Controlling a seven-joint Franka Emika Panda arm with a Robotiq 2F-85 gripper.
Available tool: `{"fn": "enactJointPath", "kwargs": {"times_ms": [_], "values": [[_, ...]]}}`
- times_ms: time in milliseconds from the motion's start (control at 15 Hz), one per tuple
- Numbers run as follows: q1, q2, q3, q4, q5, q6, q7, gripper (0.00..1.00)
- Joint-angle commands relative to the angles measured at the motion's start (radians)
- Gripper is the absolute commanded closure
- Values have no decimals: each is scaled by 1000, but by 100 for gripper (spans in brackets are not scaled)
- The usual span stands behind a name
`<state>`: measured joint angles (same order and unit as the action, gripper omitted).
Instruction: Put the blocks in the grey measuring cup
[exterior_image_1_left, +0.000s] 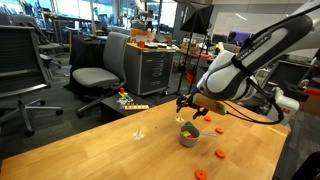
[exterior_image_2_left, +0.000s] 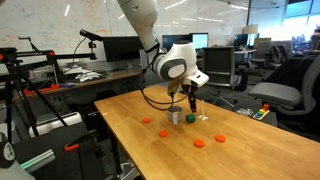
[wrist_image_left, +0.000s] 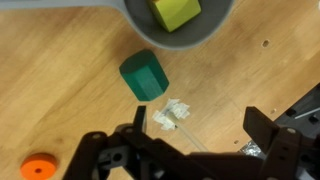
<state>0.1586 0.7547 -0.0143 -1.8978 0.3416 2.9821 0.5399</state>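
Observation:
I should turn my gripper square to the dark green block (wrist_image_left: 145, 76), which lies slanted and off-center to my open fingers, and move over it (exterior_image_2_left: 190, 118) before going down.
The grey measuring cup (wrist_image_left: 205, 38) stands on the wooden table, and shows in both exterior views (exterior_image_1_left: 188, 137) (exterior_image_2_left: 176, 117). A yellow-green cube (wrist_image_left: 176, 12) lies inside it. Orange-red blocks lie scattered on the table: one (wrist_image_left: 38, 167) at the lower left of the wrist view, others in the exterior views (exterior_image_1_left: 221, 154) (exterior_image_1_left: 200, 174) (exterior_image_2_left: 198, 142) (exterior_image_2_left: 163, 133). My gripper (wrist_image_left: 198, 125) is open and empty. It hangs just above the table beside the cup (exterior_image_1_left: 185, 106) (exterior_image_2_left: 190, 96).
A dark green hexagonal block (wrist_image_left: 145, 75) lies next to the cup. A small white and clear object (wrist_image_left: 172, 115) lies between my fingers' line and the green block. Office chairs (exterior_image_1_left: 100, 70) and desks stand beyond the table edge.

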Motion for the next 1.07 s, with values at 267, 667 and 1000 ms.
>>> {"fn": "enactJointPath", "kwargs": {"times_ms": [267,667,1000], "values": [[8,-32,18,-48,56,-45,81,0],[48,-84,-44,-62,13,-221,138,0],[106,-85,-145,-39,-119,-199,180,0]]}}
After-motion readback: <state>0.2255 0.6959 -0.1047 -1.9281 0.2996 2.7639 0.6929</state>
